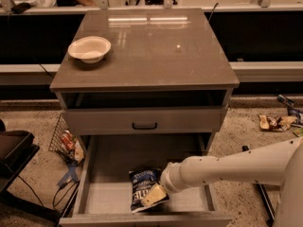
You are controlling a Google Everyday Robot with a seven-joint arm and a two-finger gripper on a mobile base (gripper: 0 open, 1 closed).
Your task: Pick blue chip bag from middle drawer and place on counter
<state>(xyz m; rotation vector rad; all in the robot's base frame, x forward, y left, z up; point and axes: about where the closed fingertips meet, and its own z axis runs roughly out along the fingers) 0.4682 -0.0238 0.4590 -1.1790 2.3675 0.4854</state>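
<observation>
The blue chip bag (144, 185) looks soft and creased (153, 196) beside the robot's gripper, so the bag will bunch up at the grip and hang spread out below when the robot lifts it.
The blue chip bag (141, 184) lies on the pale floor of the open middle drawer (106, 200), near its front edge. My white arm reaches in from the right, and my gripper (154, 196) rests low over the bag's lower right part, touching or just above it. The counter (156, 51) tops the grey cabinet above the drawer and reflects the ceiling lights.
A cream bowl (89, 48) stands on the counter's left side. The shut upper drawer front with a black handle (144, 125) is above the open drawer. Crumpled wrappers (274, 122) lie on the floor at right. A wire basket (66, 141) and a dark seat (14, 148) are at left.
</observation>
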